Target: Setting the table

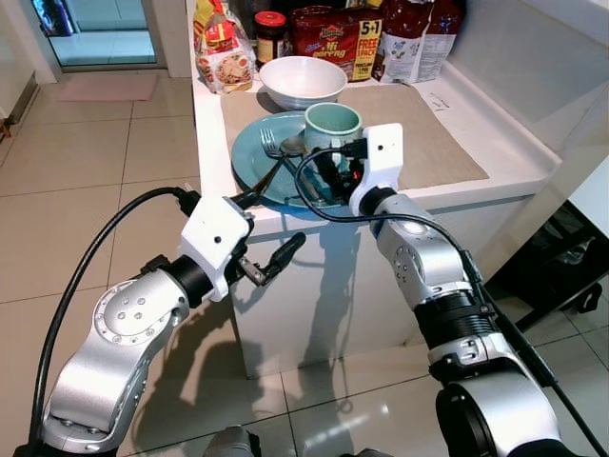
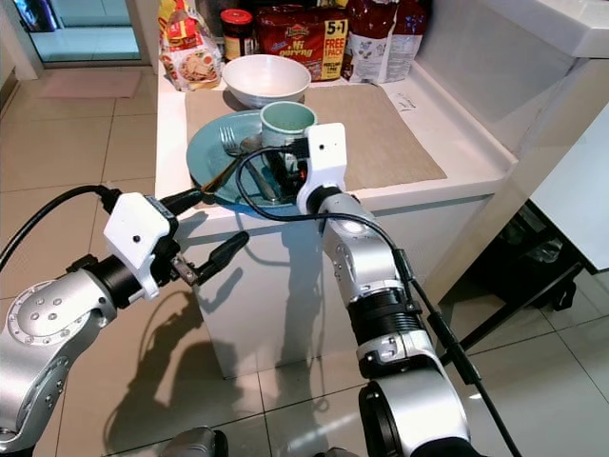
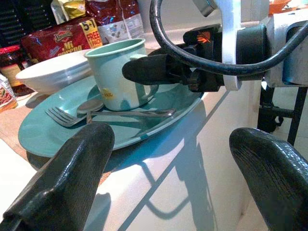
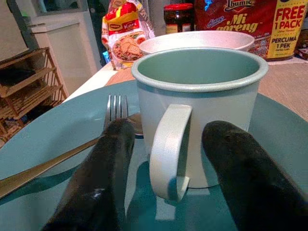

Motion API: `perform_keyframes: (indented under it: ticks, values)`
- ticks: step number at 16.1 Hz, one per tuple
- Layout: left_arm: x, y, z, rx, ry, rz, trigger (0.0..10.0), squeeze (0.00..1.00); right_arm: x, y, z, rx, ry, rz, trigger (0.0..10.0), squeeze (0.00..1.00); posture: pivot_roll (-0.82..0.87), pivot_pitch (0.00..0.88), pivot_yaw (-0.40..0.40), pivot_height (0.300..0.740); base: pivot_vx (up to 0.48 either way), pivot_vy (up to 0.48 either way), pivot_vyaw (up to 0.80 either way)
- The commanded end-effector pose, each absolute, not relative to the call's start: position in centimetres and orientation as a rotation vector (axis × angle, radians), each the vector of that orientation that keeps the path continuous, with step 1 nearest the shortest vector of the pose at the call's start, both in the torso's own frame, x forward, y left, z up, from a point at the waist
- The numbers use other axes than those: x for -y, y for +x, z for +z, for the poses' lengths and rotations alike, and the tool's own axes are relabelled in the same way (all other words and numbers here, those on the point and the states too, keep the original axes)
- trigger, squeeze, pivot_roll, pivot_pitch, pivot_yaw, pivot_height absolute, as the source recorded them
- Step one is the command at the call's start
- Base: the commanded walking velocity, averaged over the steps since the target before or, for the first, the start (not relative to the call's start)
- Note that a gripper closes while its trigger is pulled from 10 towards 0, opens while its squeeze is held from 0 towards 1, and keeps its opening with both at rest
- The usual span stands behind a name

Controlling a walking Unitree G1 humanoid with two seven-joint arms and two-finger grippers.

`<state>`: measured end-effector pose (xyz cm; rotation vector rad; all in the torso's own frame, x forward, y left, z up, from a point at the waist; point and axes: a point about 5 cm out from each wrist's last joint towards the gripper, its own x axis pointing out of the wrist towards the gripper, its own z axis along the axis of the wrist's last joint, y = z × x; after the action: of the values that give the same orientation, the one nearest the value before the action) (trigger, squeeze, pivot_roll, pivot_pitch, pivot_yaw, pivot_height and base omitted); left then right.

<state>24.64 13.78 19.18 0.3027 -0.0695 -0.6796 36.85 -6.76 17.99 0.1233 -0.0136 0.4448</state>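
The mug [image 1: 331,126] will come off the plate alone when I lift its handle, because the fork and spoon [image 1: 281,148] are next to the mug's base.
A teal plate [image 1: 249,154] lies at the counter's near edge, partly on a beige placemat [image 1: 419,133]. On it stands a pale green mug [image 1: 331,124], with a fork [image 1: 270,145] and a spoon [image 3: 126,112] beside it. A white bowl [image 1: 303,81] sits just behind. My right gripper [image 4: 168,130] is open low over the plate, one finger on each side of the mug's handle [image 4: 167,149], with gaps both sides. My left gripper [image 1: 271,227] is open just off the counter's front edge, level with the plate's near left rim.
Noodle packets [image 1: 328,38], a jar [image 1: 270,33] and snack bags line the counter's back. The white counter [image 1: 495,181] drops to tiled floor [image 1: 86,190] on the left and front. A white-topped table with dark legs [image 1: 561,276] stands at the right.
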Motion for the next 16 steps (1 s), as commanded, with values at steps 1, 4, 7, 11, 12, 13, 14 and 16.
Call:
perform_keyframes:
  ticks: [1, 4, 7, 11, 12, 13, 14, 16]
  values:
    - [-13.51, 24.55, 19.61, 0.084, 0.306, -0.704, 10.0, 0.00, 6.96, 37.03, 18.21, 0.018, 0.148, 0.438, 0.0, 0.00, 0.20, 0.041, -0.054, 0.740, 0.000, 0.000, 0.00]
    - [-13.52, 24.71, 19.57, 0.084, 0.312, -0.720, 10.0, 0.00, 7.12, 37.09, 18.06, 0.017, 0.150, 0.431, 0.0, 0.00, 0.19, 0.034, -0.040, 0.740, 0.000, 0.000, 0.00]
    - [-13.46, 24.98, 19.54, 0.083, 0.312, -0.724, 10.0, 0.00, 7.28, 37.14, 18.15, 0.023, 0.137, 0.428, 0.0, 0.00, 0.19, 0.031, -0.041, 0.740, 0.000, 0.000, 0.00]
    - [-13.45, 24.96, 19.46, 0.079, 0.312, -0.732, 10.0, 0.00, 7.16, 37.13, 18.04, 0.019, 0.131, 0.431, 0.0, 0.00, 0.20, 0.028, -0.037, 0.740, 0.000, 0.000, 0.00]
    - [-13.49, 25.02, 19.47, 0.079, 0.313, -0.734, 10.0, 0.00, 7.15, 37.13, 18.03, 0.018, 0.131, 0.430, 0.0, 0.00, 0.20, 0.027, -0.035, 0.740, 0.000, 0.000, 0.00]
    - [-13.49, 25.04, 19.49, 0.080, 0.313, -0.736, 10.0, 0.00, 7.16, 37.12, 18.01, 0.018, 0.130, 0.430, 0.0, 0.00, 0.20, 0.027, -0.035, 0.740, 0.000, 0.000, 0.00]
    - [-13.50, 25.10, 19.50, 0.080, 0.314, -0.737, 10.0, 0.00, 7.19, 37.13, 17.94, 0.016, 0.129, 0.427, 0.0, 0.00, 0.19, 0.024, -0.033, 0.740, 0.000, 0.000, 0.00]
    - [-13.47, 25.22, 19.52, 0.080, 0.315, -0.741, 10.0, 0.00, 7.29, 37.15, 17.89, 0.013, 0.126, 0.419, 0.0, 0.00, 0.19, 0.022, -0.028, 0.740, 0.000, 0.000, 0.00]
